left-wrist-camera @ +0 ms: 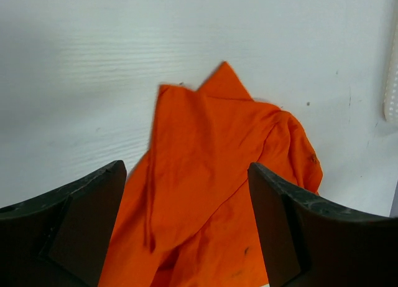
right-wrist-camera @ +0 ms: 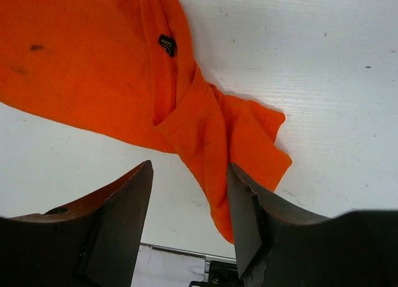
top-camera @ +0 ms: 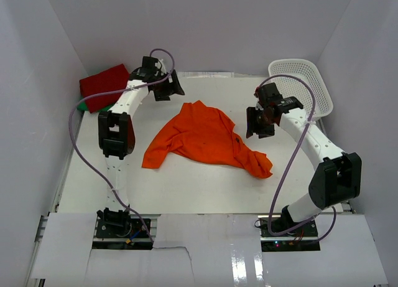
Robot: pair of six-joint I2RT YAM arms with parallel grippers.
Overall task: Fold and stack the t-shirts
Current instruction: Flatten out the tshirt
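Observation:
I expect the orange t-shirt's upper layer (left-wrist-camera: 198,134) to come away from a flat layer below when I lift it, because a corner (left-wrist-camera: 225,83) sticks out under it.
The orange t-shirt (top-camera: 205,137) lies crumpled in the middle of the table, one corner reaching front right. It also shows in the left wrist view (left-wrist-camera: 211,175) and the right wrist view (right-wrist-camera: 93,63). A folded deep red t-shirt (top-camera: 102,84) lies at the back left on top of a green t-shirt (top-camera: 93,106), of which only an edge shows. My left gripper (top-camera: 169,88) is open and empty above the shirt's far edge (left-wrist-camera: 186,169). My right gripper (top-camera: 258,124) is open and empty above the shirt's right end (right-wrist-camera: 189,169).
A white mesh basket (top-camera: 301,81) leans at the back right corner. White walls close in the table on three sides. The arm bases stand at the near edge.

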